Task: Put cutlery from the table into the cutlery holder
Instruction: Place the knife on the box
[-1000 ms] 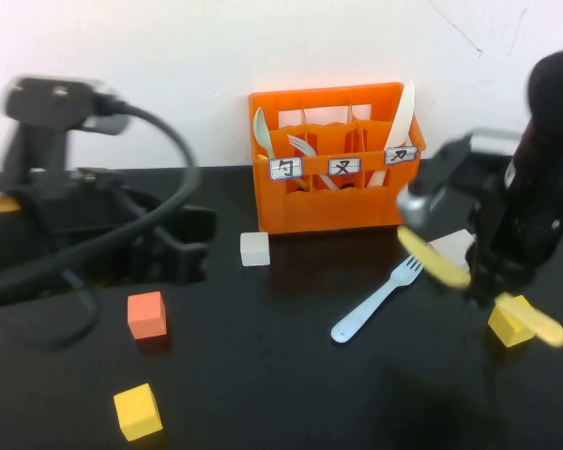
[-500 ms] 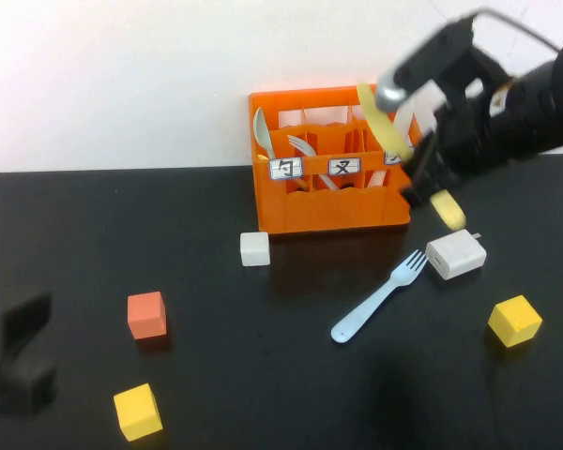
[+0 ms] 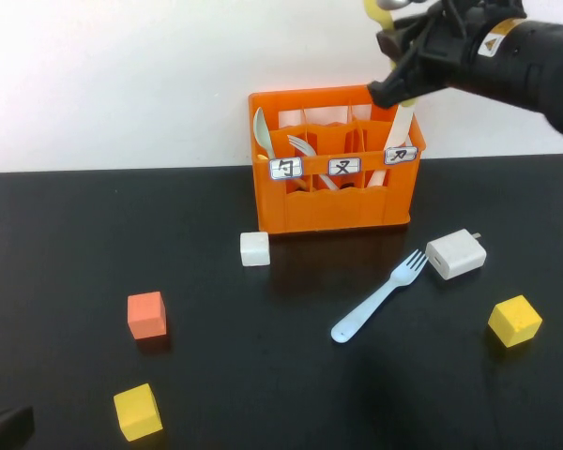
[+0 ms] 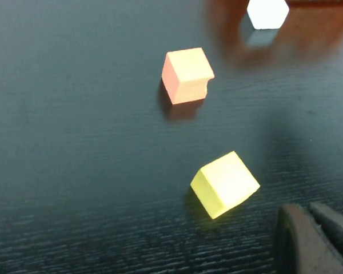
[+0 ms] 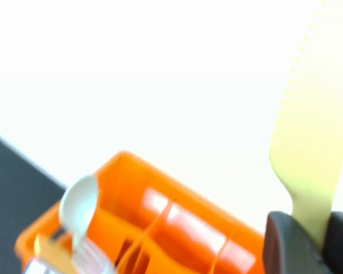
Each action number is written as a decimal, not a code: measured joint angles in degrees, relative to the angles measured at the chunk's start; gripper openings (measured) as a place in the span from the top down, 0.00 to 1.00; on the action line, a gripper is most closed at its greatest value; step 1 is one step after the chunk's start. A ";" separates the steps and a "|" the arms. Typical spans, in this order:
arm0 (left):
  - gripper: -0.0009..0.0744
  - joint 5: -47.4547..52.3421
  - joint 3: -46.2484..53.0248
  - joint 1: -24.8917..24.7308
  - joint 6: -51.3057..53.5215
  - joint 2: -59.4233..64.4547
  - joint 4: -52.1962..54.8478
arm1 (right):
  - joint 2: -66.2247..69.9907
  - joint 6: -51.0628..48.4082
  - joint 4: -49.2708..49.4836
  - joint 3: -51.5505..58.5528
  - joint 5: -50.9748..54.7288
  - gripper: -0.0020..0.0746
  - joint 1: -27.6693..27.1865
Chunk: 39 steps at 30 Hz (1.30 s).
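My right gripper has the pale yellow knife's handle (image 3: pixel 408 101) pointing down over the whitish knife's compartment (image 3: pixel 385 131), so I should keep lowering it until it stands inside, then release.
My right gripper (image 3: pixel 405 67) is shut on the pale yellow knife (image 5: pixel 311 125) and holds it in the air over the right end of the orange cutlery holder (image 3: pixel 333 202). The blade points up past the fingers (image 5: pixel 280 245). The holder (image 5: pixel 160 222) stands at the back by the wall, with a pale spoon (image 3: pixel 261 131) in its left compartment, a fork in the middle and a whitish knife on the right. The light blue fork (image 3: pixel 380 298) lies on the table in front of the holder. My left gripper (image 4: pixel 317 240) is shut and empty, low at the near left corner (image 3: pixel 2 427).
A white charger block (image 3: pixel 455 253) lies right of the fork. A white cube (image 3: pixel 254 248) sits by the holder's front left corner. An orange cube (image 3: pixel 146 314) and a yellow cube (image 3: pixel 137 411) are at the near left; another yellow cube (image 3: pixel 514 321) is at the right.
My right gripper lifted the yellow knife from low on the right up over the holder's right end. My left arm withdrew from the left of the table to the near left corner.
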 joint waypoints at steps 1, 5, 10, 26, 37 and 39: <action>0.99 -0.30 0.12 0.00 -0.10 0.00 0.00 | 0.57 0.00 0.69 0.00 -1.43 0.82 0.00; 0.99 -1.91 0.12 0.00 -1.09 0.00 0.00 | 2.94 0.23 3.25 0.00 -5.50 0.82 0.00; 0.99 -2.59 0.12 0.00 -1.72 0.00 0.00 | 6.16 0.46 4.32 0.00 -8.47 0.82 0.00; 0.99 -3.09 0.12 0.00 -1.72 0.00 0.00 | 14.27 1.53 5.37 0.00 -15.67 0.82 0.00; 0.99 -3.30 0.12 0.00 -1.86 0.00 -0.49 | 15.66 1.53 5.37 0.00 -14.89 0.63 0.00; 0.99 -3.30 0.12 0.00 -1.86 0.00 -0.60 | 15.66 1.53 5.37 0.00 -14.63 0.61 0.00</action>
